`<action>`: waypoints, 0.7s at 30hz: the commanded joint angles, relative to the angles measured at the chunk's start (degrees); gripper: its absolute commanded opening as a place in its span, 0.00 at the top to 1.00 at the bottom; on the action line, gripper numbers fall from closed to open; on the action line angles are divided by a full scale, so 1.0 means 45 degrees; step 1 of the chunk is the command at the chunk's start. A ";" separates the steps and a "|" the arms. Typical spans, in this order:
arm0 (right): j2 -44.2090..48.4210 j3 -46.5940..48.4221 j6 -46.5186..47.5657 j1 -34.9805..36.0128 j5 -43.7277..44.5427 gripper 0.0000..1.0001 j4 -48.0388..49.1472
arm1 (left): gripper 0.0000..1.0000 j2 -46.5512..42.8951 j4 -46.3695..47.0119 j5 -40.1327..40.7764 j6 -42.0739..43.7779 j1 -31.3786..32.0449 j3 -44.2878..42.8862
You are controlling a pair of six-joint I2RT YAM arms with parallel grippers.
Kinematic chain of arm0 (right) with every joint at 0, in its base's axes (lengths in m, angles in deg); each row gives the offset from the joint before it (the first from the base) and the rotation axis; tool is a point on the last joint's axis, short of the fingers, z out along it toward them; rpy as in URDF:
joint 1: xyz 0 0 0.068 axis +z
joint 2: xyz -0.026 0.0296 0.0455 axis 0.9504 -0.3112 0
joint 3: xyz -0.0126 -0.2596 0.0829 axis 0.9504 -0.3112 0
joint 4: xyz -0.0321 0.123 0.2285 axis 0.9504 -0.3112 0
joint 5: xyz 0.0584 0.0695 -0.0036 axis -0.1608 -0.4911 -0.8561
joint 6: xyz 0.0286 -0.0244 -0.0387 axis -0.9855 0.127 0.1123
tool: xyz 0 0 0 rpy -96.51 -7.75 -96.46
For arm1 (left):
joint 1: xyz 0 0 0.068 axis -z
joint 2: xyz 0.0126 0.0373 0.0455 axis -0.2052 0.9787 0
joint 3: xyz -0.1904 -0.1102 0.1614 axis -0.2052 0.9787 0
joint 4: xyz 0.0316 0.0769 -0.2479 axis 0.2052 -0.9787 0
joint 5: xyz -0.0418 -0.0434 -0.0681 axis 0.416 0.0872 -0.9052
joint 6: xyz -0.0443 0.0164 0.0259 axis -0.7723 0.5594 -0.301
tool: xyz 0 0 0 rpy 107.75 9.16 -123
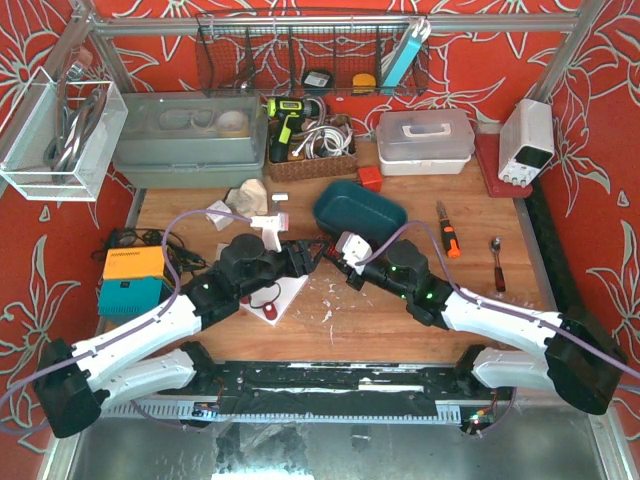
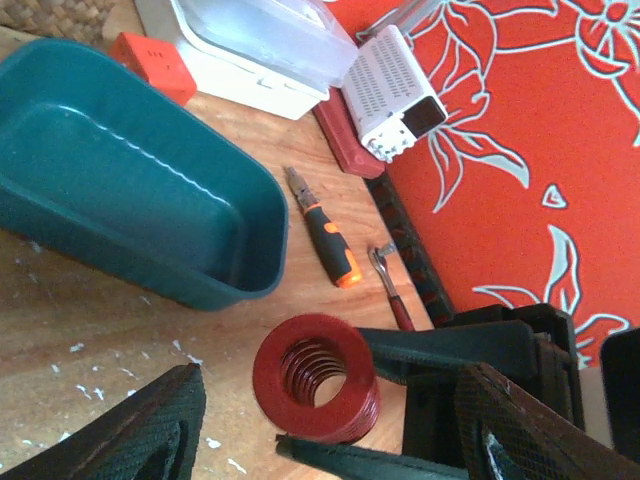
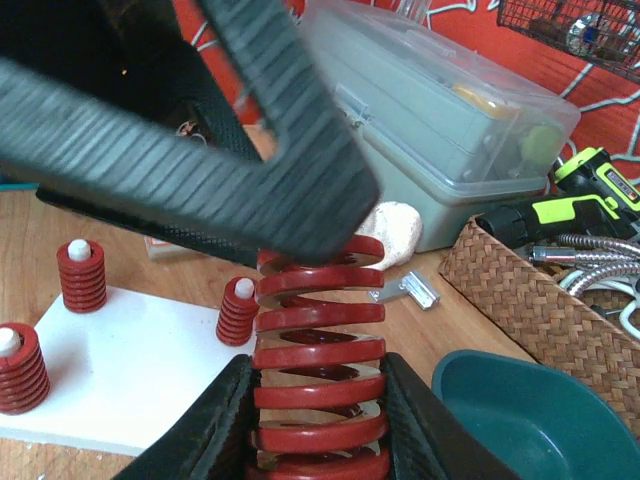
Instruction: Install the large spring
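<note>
Next, my left gripper grabs the spring's upper coils (image 3: 320,290) and carries the spring over, because my right gripper is holding the large spring's lower coils (image 3: 321,432) away from the base plate.
The large red spring (image 3: 318,330) stands upright between the fingers of my right gripper (image 3: 318,405), which is shut on its lower coils. In the left wrist view the spring (image 2: 315,378) shows end-on, between the right gripper's dark fingers (image 2: 440,345). My left gripper (image 2: 330,410) is open and wide, one finger (image 2: 130,430) on each side of the spring, not touching it. One left finger (image 3: 200,150) looms over the spring's top. The white base plate (image 3: 130,370) lies to the left and carries three small red springs (image 3: 82,275) on pegs. Both grippers (image 1: 300,255) (image 1: 345,262) meet at mid-table.
A teal tub (image 2: 120,190) sits just behind the grippers, with an orange-handled screwdriver (image 2: 325,235) and a red-handled spoon (image 2: 392,290) to its right. A wicker basket (image 3: 540,300), a grey tool box (image 3: 440,120), a metal bracket (image 3: 410,290) and an orange box (image 1: 133,280) are nearby.
</note>
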 commanded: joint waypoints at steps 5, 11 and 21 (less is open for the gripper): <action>0.0294 -0.0289 0.0830 0.0301 0.0221 1.00 0.0827 | 0.45 0.0513 0.1060 -0.2043 -0.1204 -0.0397 -0.0251; 0.0341 -0.0332 0.0890 0.0331 0.0293 1.00 0.0782 | 0.48 0.0695 0.1045 -0.2372 -0.1388 -0.0448 -0.0167; -0.0033 -0.0334 0.1017 0.0403 0.0118 0.94 0.0384 | 0.95 0.0695 0.1927 -0.2776 -0.1608 -0.0777 0.0289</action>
